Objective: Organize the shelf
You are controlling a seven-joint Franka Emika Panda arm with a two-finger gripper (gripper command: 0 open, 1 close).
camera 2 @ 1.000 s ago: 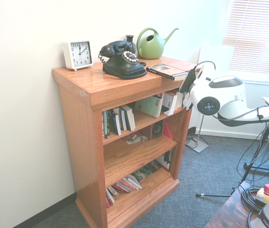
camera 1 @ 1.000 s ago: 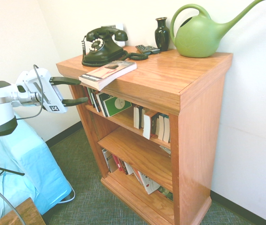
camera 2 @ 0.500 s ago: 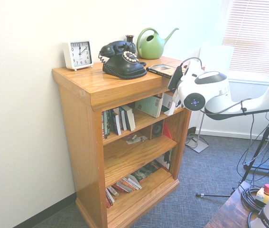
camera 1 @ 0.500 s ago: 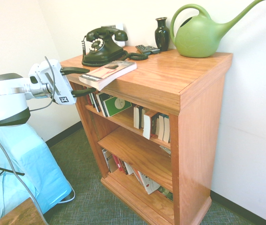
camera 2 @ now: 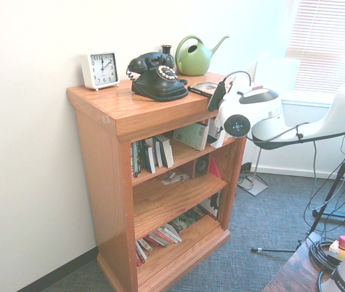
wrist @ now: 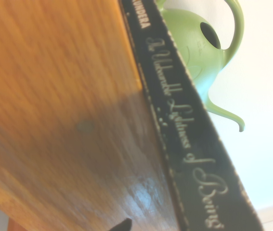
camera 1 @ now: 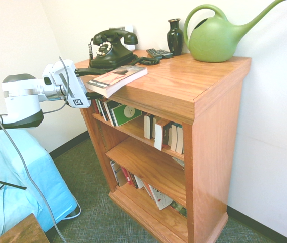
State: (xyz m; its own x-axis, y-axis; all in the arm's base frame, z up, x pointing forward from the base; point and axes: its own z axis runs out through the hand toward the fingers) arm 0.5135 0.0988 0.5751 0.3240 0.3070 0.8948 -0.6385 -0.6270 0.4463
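I expect the paperback book (camera 1: 116, 80) to stay closed and flat when I lift it by its overhanging end, because the black spine (wrist: 182, 115) is thick and straight.
The shelf (camera 1: 214, 152) is an orange-brown wooden bookcase with a thick top board, also seen in the second exterior view (camera 2: 105, 182). A paperback book (camera 1: 117, 78) lies flat on the top board, overhanging its front edge. My gripper (camera 1: 93, 83) is open at the book's near end, one finger level with the book and the other below the board's edge. From the other side the gripper (camera 2: 215, 104) sits just in front of the book (camera 2: 204, 89). The wrist view shows the book's black spine (wrist: 189, 144) with script lettering, lying on the wood (wrist: 54, 96).
On the top board stand a black rotary phone (camera 1: 110, 48), a dark vase (camera 1: 174, 36), a green watering can (camera 1: 216, 38) and a white clock (camera 2: 100, 70). Books lean in the upper tier (camera 1: 123, 112) and the bottom tier (camera 1: 156, 195). A blue-covered object (camera 1: 22, 187) sits at the left.
The arm has moved up and toward the shelf, bringing the open gripper from just beside the top board to the book's near end. The book has not moved.
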